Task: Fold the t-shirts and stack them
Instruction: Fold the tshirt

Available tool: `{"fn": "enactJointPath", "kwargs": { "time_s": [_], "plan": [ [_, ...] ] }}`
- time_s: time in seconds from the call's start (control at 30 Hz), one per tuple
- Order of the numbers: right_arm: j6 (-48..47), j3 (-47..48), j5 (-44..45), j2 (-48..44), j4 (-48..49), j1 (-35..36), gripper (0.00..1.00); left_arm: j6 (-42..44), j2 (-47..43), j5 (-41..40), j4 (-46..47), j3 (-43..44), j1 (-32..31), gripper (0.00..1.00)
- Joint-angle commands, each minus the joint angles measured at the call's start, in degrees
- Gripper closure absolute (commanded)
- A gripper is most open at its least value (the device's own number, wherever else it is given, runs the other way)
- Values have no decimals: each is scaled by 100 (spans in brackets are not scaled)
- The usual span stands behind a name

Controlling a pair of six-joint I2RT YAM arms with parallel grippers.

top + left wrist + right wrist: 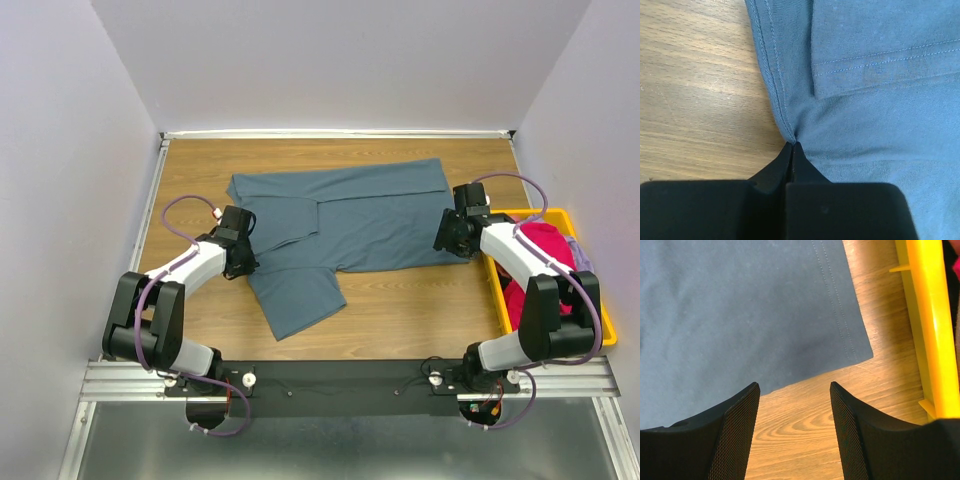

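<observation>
I can see that only my left gripper holds the t-shirt and its hem corner (866,354) lies free by the bin, so my right gripper should pinch that corner before both grippers fold the t-shirt.
A slate blue-grey t-shirt (370,215) lies spread across the middle of the wooden table, one sleeve folded inward and its other sleeve stretching toward the near left. My left gripper (246,260) sits at the shirt's left edge. In the left wrist view it (792,146) is shut, pinching the stitched edge of the cloth (880,115). My right gripper (448,240) stands open at the shirt's right hem. Its fingers (795,390) hover over bare wood just short of the hem corner (740,315), with nothing between them. A magenta-pink t-shirt (545,245) lies in the bin.
A yellow plastic bin (503,300) stands at the table's right edge, close beside my right arm; its rim (927,315) shows just right of the right gripper. Walls close the table at the back and both sides. Bare wood (420,310) lies in front of the shirt.
</observation>
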Motion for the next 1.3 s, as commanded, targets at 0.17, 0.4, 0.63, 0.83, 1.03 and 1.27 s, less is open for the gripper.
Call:
{"fn": "enactJointPath", "kwargs": {
  "time_s": [0.17,0.4,0.63,0.83,1.03,1.27],
  "plan": [
    [285,-176,365,95,-217,-256,36,150,-197,-264,-413,54,200,100],
    [531,-351,303,280,-208,-442,39,212,-407,-140,-378,36,507,100],
    [655,-536,233,271,-50,-574,41,230,-408,-52,-299,-43,578,100],
    [707,-773,14,254,178,-837,42,212,-390,-61,-246,-87,613,100],
    [778,-792,-171,-36,319,-960,46,229,-337,-26,-220,-113,631,100],
    [865,-668,-5,-168,328,-1004,46,212,-346,-87,-220,-113,639,100]
  ]
}}
